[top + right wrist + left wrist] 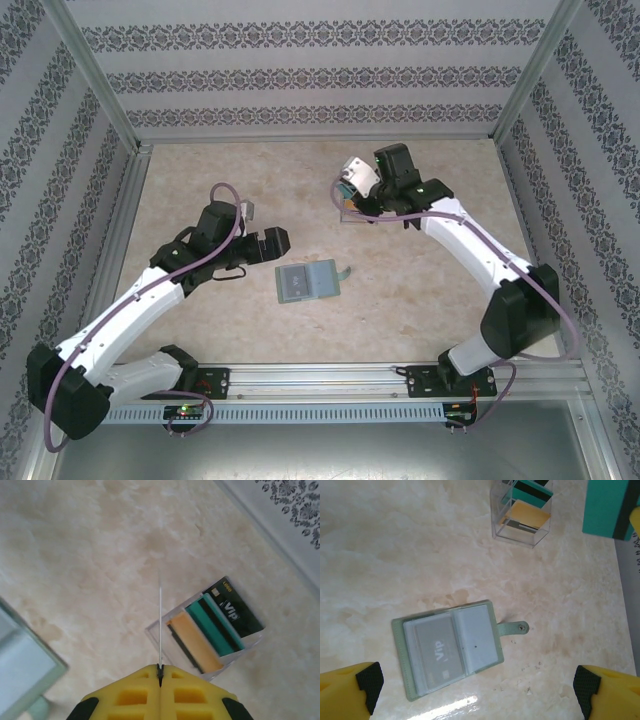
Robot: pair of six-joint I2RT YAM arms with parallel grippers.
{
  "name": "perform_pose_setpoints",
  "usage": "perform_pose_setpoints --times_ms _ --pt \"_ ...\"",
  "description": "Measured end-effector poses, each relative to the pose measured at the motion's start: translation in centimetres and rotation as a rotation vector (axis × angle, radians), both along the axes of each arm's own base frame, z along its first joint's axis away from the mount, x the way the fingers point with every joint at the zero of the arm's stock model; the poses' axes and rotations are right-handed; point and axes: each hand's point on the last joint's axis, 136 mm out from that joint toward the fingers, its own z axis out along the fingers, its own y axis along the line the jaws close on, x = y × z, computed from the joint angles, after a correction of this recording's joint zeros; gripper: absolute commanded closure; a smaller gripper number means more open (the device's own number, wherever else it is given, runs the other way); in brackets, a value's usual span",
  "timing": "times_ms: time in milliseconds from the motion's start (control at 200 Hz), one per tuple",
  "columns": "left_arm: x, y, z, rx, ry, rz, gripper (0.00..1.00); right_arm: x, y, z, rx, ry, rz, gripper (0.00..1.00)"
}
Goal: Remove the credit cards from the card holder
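Note:
My right gripper should keep turning and lowering the teal card [606, 509], which hangs edge-down and matches the clear box's teal stack [216, 624], until it joins that stack.
The card holder [447, 647] lies open and flat on the table, dull green with a pale inside, and also shows in the top view as the card holder [308, 281]. A grey "Vip" credit card [435, 650] sits in its left sleeve. My left gripper [477, 695] hangs just above and near it, open wide, with nothing between its fingers [362, 685]. My right gripper [160, 672] is shut on a thin teal credit card [605, 505], seen edge-on in its own wrist view, above a clear box [210, 630].
The clear box [358, 212] at the back holds tan, teal and black "VIP" cards [220, 625] standing staggered. The holder's strap with its snap [512, 628] sticks out to the right. Patterned walls and metal rails ring the marbled table [220, 180].

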Motion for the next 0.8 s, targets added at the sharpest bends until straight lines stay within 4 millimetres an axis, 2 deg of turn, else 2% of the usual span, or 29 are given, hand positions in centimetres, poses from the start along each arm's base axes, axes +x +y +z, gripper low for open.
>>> perform_pose_setpoints --times_ms 165,355,669,799 --pt "-1.1 1.0 -0.8 0.023 0.014 0.015 0.0 1.4 0.8 -3.0 -0.203 -0.039 0.135 1.0" --pt "-1.8 1.8 -0.6 0.036 0.009 0.031 0.0 3.5 0.1 -5.7 -0.359 -0.047 0.194 1.0" --pt "-2.5 2.7 -0.7 0.045 0.004 0.057 0.0 6.3 -1.3 -6.3 -0.455 -0.088 0.184 1.0" --pt "-2.6 2.9 -0.9 0.053 0.01 0.061 0.0 7.1 -1.9 -7.3 -0.476 -0.082 0.175 1.0"
